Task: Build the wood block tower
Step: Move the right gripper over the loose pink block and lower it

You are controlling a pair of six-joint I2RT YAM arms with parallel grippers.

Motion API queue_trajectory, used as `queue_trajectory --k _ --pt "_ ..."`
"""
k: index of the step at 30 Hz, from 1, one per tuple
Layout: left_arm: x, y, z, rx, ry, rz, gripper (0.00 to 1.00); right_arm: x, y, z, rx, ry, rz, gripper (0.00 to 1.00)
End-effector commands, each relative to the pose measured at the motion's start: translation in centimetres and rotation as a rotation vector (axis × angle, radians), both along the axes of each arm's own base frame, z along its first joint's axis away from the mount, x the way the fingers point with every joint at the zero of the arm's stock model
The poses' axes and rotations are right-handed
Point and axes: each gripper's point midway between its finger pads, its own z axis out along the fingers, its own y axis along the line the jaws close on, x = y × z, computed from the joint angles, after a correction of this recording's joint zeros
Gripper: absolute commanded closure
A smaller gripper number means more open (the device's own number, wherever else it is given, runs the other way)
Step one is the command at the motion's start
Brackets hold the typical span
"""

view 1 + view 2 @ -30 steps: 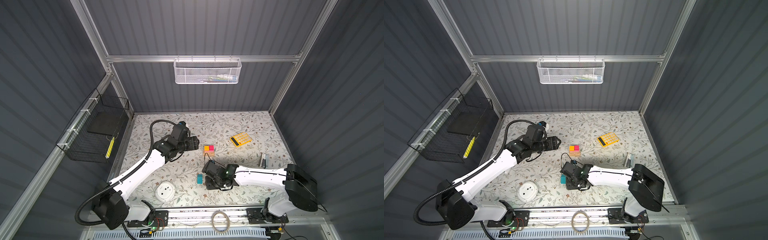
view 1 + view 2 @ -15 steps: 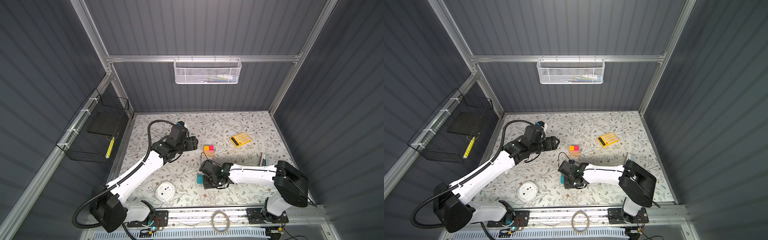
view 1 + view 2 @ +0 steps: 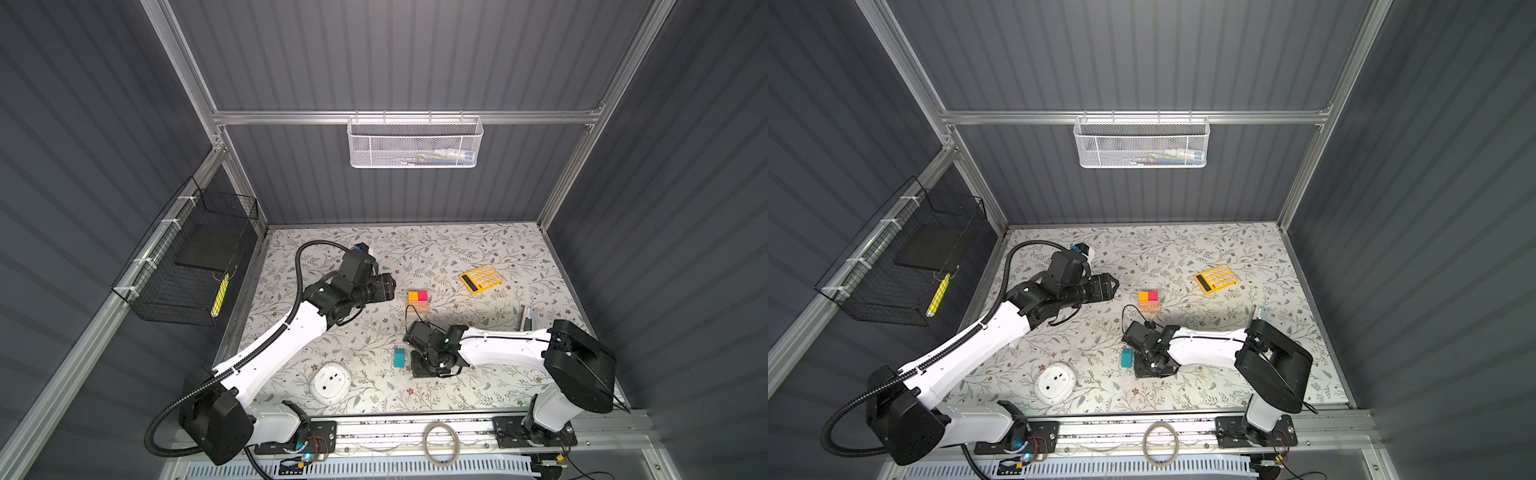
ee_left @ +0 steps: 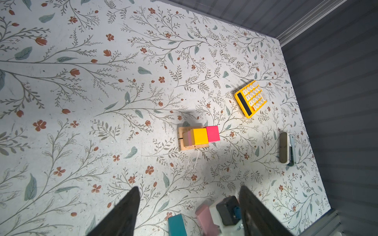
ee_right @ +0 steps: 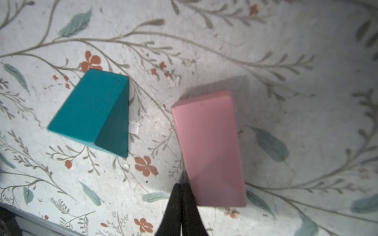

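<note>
The loose pink slab (image 5: 212,153) lies end-on to the robot's right gripper, so the robot should first turn the slab crosswise, then open the gripper and grip the slab by its short ends (image 5: 202,100).
The tower (image 3: 417,300) (image 3: 1149,300) stands mid-table: tan wood bars below, a pale pink slab, then an orange cube (image 4: 200,135) and a magenta-red cube (image 4: 212,133) side by side. Toward the front a teal peaked block (image 3: 399,357) (image 3: 1127,358) (image 5: 92,112) lies on the mat. A loose pink slab (image 5: 210,147) (image 4: 205,218) lies beside it, hidden under the right wrist in both top views. My right gripper (image 5: 181,187) is shut and empty, its tips against that slab's long edge. My left gripper (image 4: 189,187) (image 3: 388,286) hangs open and empty left of the tower.
A yellow calculator (image 3: 482,278) (image 4: 250,99) lies at the back right. A white round device (image 3: 331,382) sits near the front edge. A grey stapler-like object (image 3: 528,318) (image 4: 286,150) lies by the right wall. A black wire basket (image 3: 187,266) hangs on the left wall.
The right gripper's jaws have closed fully and its wrist has shifted a little left, toward the teal block. The left arm has barely moved.
</note>
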Motion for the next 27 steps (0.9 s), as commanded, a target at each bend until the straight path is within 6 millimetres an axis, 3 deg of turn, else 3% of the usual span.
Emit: queue_trajectory --k 1,7,15,21,27 --pt "-0.4 0.5 -0.1 0.03 -0.01 -0.008 0.24 -0.1 -2.1 -0.3 -0.057 -0.003 -0.008 0.93" --pt "-0.5 0.7 -0.2 0.035 -0.01 -0.001 0.24 0.9 -4.1 -0.2 -0.074 -0.023 -0.043 0.93" --pt "-0.6 1.0 -0.2 0.04 -0.01 0.008 0.23 2.4 -5.2 0.2 -0.087 -0.051 -0.053 0.93" --pt "-0.6 1.0 -0.2 0.042 -0.013 0.009 0.23 3.8 -7.3 2.4 -0.152 -0.123 -0.065 0.93" --pt "-0.5 0.9 -0.1 0.039 -0.017 0.001 0.23 3.6 -7.7 4.8 -0.128 -0.167 -0.097 0.87"
